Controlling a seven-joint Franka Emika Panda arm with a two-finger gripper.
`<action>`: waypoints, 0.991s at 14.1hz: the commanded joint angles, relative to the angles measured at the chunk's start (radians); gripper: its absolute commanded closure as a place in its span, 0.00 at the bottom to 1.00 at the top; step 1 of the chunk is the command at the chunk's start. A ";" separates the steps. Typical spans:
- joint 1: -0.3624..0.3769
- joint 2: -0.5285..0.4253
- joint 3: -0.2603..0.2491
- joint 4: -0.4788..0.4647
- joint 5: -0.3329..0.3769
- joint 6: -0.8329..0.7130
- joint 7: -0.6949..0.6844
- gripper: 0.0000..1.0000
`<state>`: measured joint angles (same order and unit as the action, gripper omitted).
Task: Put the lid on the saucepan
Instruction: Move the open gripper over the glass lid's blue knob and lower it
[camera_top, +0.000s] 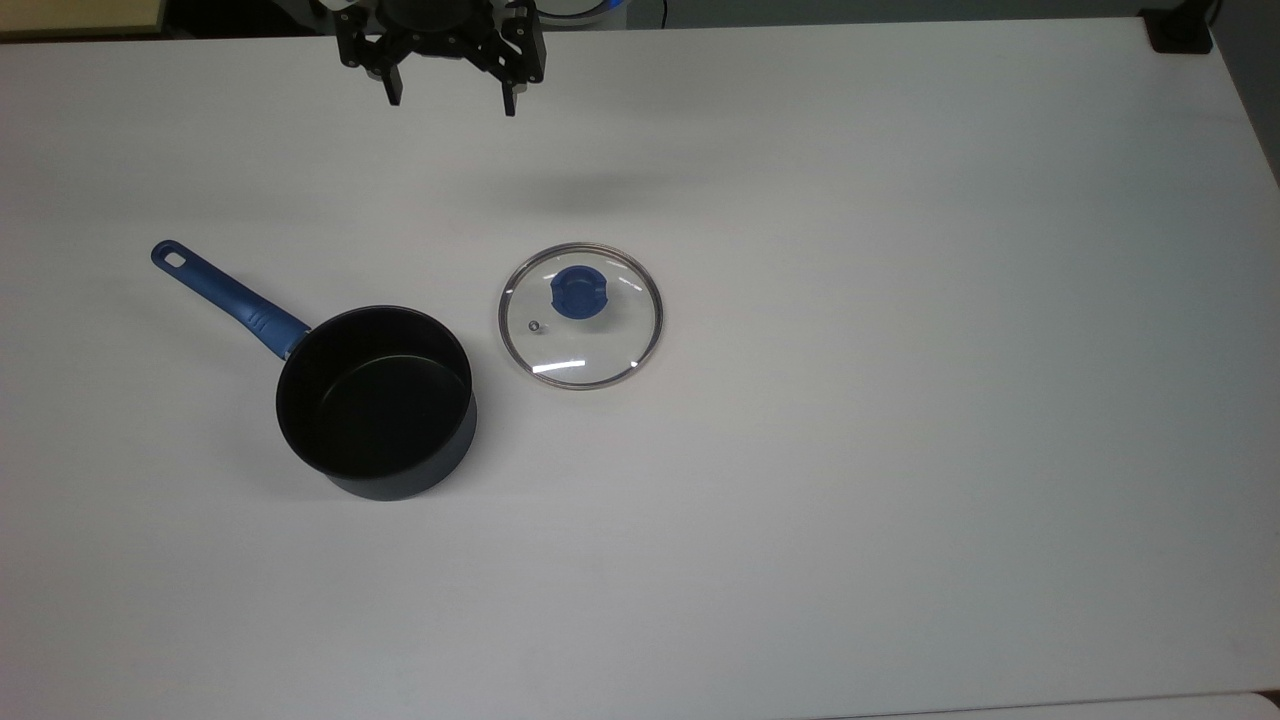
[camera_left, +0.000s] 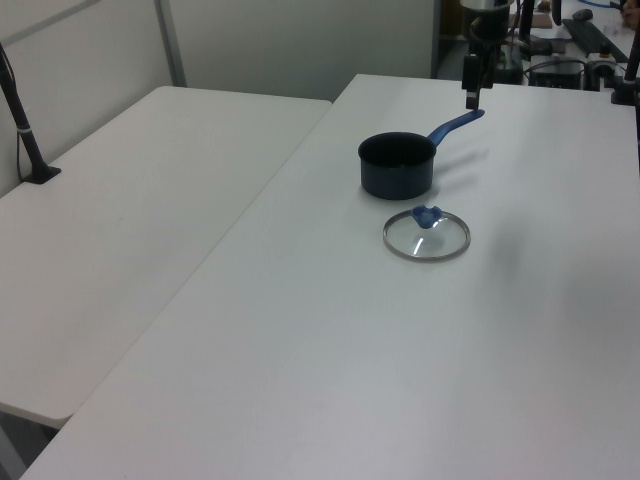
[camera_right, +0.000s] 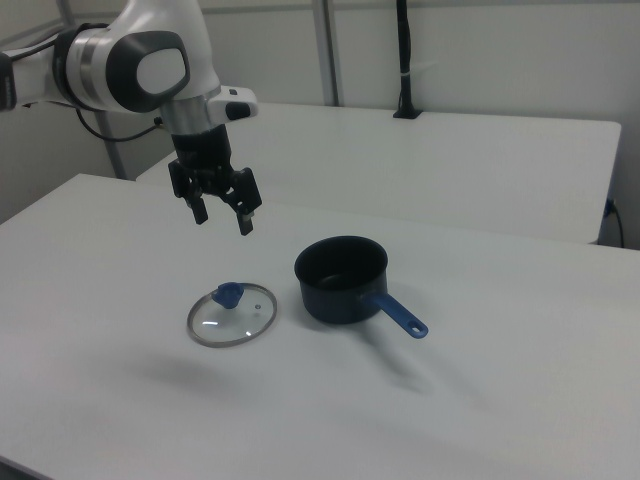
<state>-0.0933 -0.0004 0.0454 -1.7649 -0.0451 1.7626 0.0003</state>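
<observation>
The wide lid (camera_left: 427, 238) will tilt to a slant when the robot lifts it, because the small blue knob (camera_left: 427, 216) is the lid's only grip.
The lid (camera_top: 581, 315) (camera_left: 426, 237) (camera_right: 231, 314), a clear glass disc with a metal rim and a blue knob, lies flat on the white table. To the top view's left of it stands the saucepan (camera_top: 376, 402) (camera_left: 397, 164) (camera_right: 340, 279), black inside, uncovered, with its long blue handle (camera_top: 228, 298) pointing away from the lid. My gripper (camera_top: 452, 100) (camera_right: 222, 220) (camera_left: 470, 98) hangs open in the air, well above the table, at the top edge of the top view. Nothing is between its fingers.
A white table (camera_top: 900, 450) carries both things. A second white table (camera_left: 130, 220) adjoins it at the left view's left. A black post (camera_left: 25, 130) stands on that second table. A black clamp (camera_top: 1180, 30) sits at the top view's upper right corner.
</observation>
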 joint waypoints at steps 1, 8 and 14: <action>-0.003 -0.013 -0.009 0.002 0.024 -0.022 -0.025 0.00; 0.003 0.013 -0.012 0.004 0.050 -0.005 -0.034 0.00; 0.026 0.163 0.005 0.004 0.050 0.127 -0.034 0.00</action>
<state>-0.0808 0.1206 0.0544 -1.7657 -0.0176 1.8333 -0.0131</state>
